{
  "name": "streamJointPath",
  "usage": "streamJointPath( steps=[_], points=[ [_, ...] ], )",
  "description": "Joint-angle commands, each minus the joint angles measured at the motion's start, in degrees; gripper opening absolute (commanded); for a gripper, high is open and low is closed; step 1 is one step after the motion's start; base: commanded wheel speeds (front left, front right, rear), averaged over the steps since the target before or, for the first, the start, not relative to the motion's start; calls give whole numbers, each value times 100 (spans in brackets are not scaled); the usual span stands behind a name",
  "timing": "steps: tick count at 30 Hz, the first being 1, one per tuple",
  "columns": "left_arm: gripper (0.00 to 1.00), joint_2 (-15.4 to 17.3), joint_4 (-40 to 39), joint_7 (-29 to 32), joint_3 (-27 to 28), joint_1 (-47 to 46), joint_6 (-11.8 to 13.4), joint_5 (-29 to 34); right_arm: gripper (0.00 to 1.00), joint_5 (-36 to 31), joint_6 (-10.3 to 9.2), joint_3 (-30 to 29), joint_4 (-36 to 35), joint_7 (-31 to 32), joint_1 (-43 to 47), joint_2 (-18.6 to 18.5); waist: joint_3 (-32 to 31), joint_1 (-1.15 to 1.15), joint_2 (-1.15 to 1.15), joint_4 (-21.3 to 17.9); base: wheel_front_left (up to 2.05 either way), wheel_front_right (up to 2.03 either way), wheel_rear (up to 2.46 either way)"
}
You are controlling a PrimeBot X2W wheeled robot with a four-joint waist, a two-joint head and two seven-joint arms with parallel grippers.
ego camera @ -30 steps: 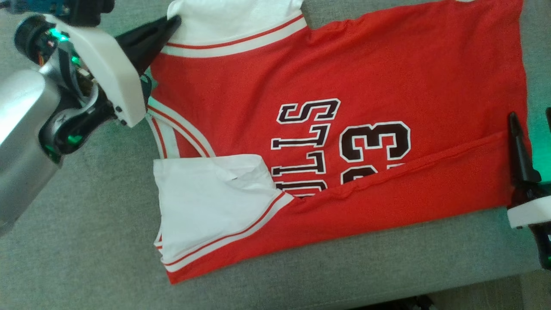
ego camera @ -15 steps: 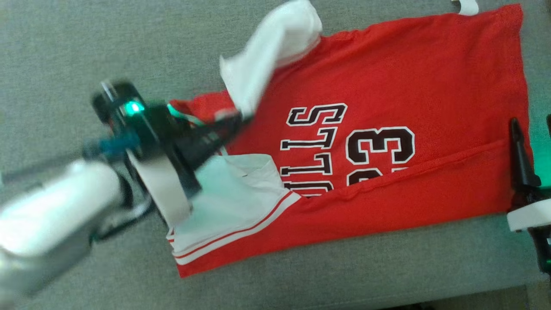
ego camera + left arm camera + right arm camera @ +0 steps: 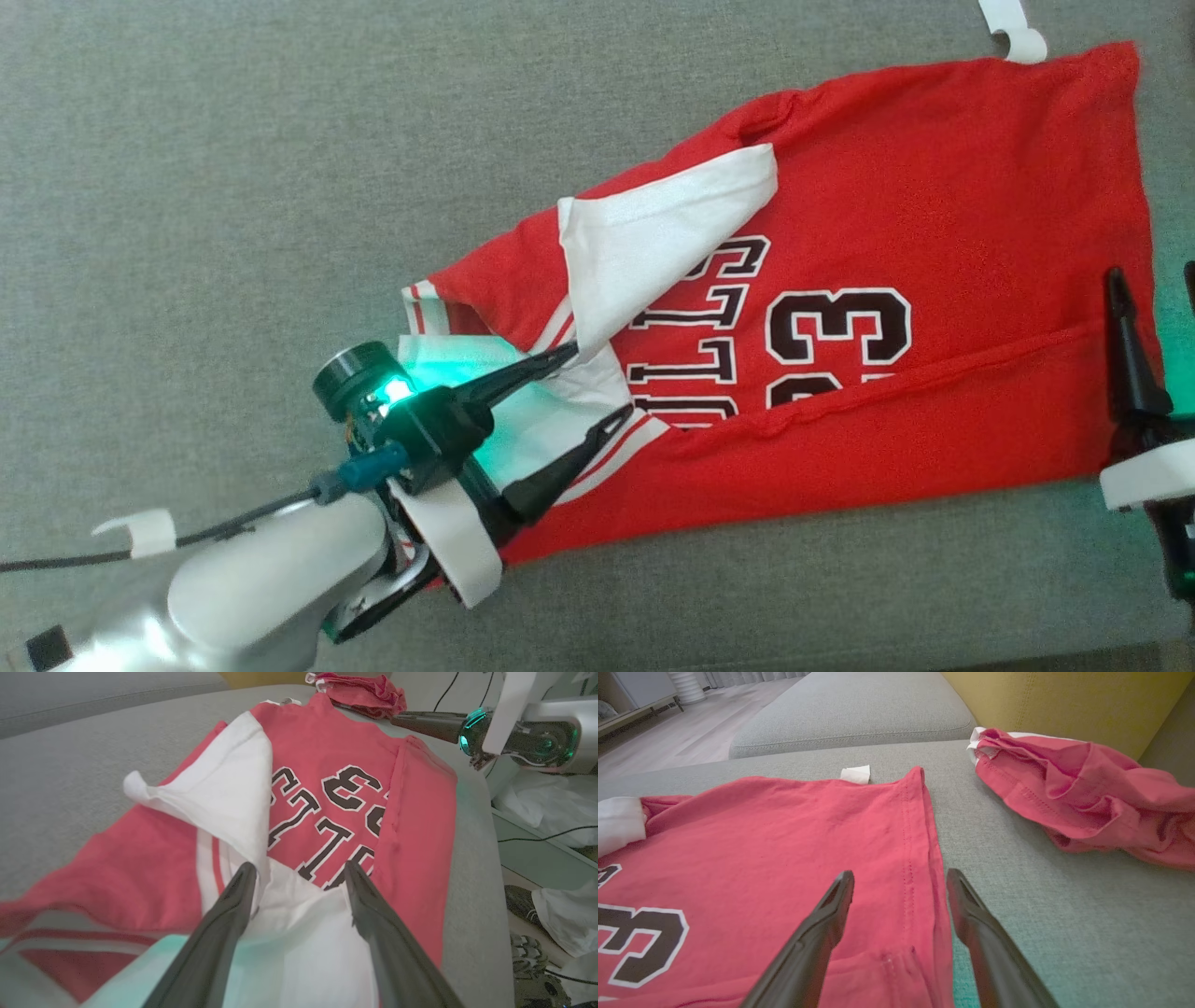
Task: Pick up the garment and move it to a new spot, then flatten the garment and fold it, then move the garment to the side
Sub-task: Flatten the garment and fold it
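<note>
My gripper will pull the corner of the far white sleeve [image 3: 672, 233], and the sleeve will then unfold outward into a smooth panel, because it lies doubled over the chest lettering [image 3: 725, 264].
The red jersey [image 3: 934, 187] with black "23" lettering lies flat on the grey sofa cushion [image 3: 233, 187]. Its far white sleeve [image 3: 653, 243] is folded over onto the chest, and the near white sleeve [image 3: 560, 429] lies under my left gripper [image 3: 599, 380]. That gripper is open, and its upper fingertip touches the folded sleeve's corner. In the left wrist view the left gripper [image 3: 299, 868] is spread over white cloth, with the sleeve [image 3: 224, 793] draped on the jersey [image 3: 336, 742]. My right gripper [image 3: 1153, 280] stands open at the hem; the right wrist view has that gripper [image 3: 900, 873] straddling the jersey's hem edge [image 3: 920, 826].
A second crumpled red garment [image 3: 1087, 793] lies beyond the hem, near the yellow backrest [image 3: 1041, 700]. A small white tag [image 3: 1013, 28] sits by the jersey's far corner. The cushion's front edge [image 3: 840, 644] runs along the bottom. Clothes and cables lie on the floor [image 3: 551, 896].
My left gripper swept the far white sleeve down across the jersey's chest and opened, letting it go. The right gripper has stayed at the hem. The head camera shifted slightly.
</note>
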Motion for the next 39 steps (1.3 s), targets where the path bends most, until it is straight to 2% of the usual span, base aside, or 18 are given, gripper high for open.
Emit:
streamJointPath(
  steps=[1,7,12,20,25,26,27,29,30,39],
  points=[
    [100,98,-127,-84,304,-22,121,-109,100,60,-4,75,-114,-25,183,-129,-61,1,0,22,0,0,0],
    [100,44,-212,-16,666,-146,566,-318,100,87,-4,138,-75,-32,200,-129,-120,1,0,24,0,0,0],
    [100,-201,211,231,754,-387,875,-284,100,92,-4,247,-39,-28,160,-134,-85,1,0,-2,0,0,0],
    [100,-609,935,515,845,-699,931,-460,100,79,-4,295,9,-37,116,-166,-12,1,0,-33,0,0,0],
    [100,-678,1156,731,852,-903,868,-526,100,94,-4,336,63,-65,94,-181,21,1,0,-76,0,0,0],
    [91,-672,1168,770,853,-926,850,-546,100,96,-4,344,80,-75,90,-181,22,1,0,-83,0,0,0],
    [58,-658,1171,806,845,-949,826,-555,100,92,-4,354,98,-88,88,-175,22,1,0,-88,0,0,0],
    [24,-636,1159,836,855,-973,809,-580,100,87,-4,360,133,-110,88,-162,15,1,0,-96,0,0,0],
    [0,-611,1128,859,859,-981,800,-601,100,87,-4,362,161,-127,88,-158,12,1,0,-100,0,0,0],
    [0,-361,745,781,901,-1224,854,-356,100,72,-4,372,163,-150,-62,-208,5,1,0,-62,0,0,0]
  ],
)
